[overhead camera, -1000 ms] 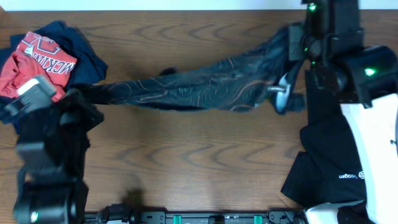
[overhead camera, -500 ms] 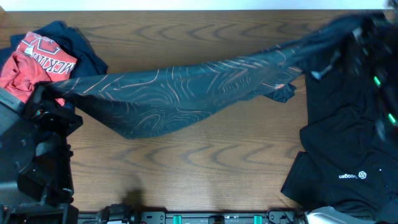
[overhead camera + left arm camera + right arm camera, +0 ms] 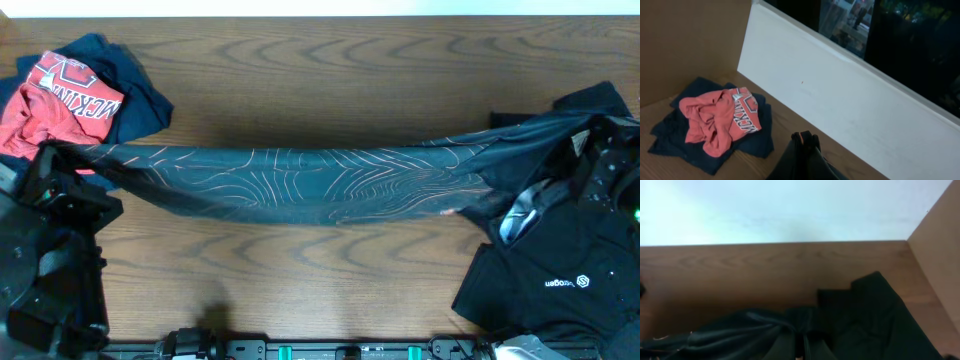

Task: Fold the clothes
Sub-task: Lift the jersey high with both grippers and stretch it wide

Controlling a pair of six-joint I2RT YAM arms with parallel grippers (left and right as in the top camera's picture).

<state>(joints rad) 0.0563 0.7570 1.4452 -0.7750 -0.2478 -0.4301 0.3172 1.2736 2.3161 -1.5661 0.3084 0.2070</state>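
Note:
My two grippers should swing the black cycling jersey (image 3: 300,185), hanging stretched in a narrow piece of cloth, toward the white wall (image 3: 320,7), then pull back to lay it flat.
The dark teal cycling jersey (image 3: 310,185) with thin contour lines hangs stretched in a long band between my two grippers, above the table. My left gripper (image 3: 55,160) is shut on its left end; in the left wrist view the fingertips (image 3: 805,140) pinch dark cloth. My right gripper (image 3: 585,150) is shut on its right end; in the right wrist view the fingers (image 3: 800,342) clamp the dark jersey (image 3: 740,335). A plain black garment (image 3: 550,270) with a small white logo lies at the right.
A red shirt (image 3: 55,105) with white lettering lies crumpled on a navy garment (image 3: 140,100) at the back left, also in the left wrist view (image 3: 715,117). A white wall (image 3: 840,85) runs along the table's far edge.
Both grippers have pulled the jersey out from a bunched, slanted shape into a taut level band. The right gripper has come toward me and right; the left has drawn left.

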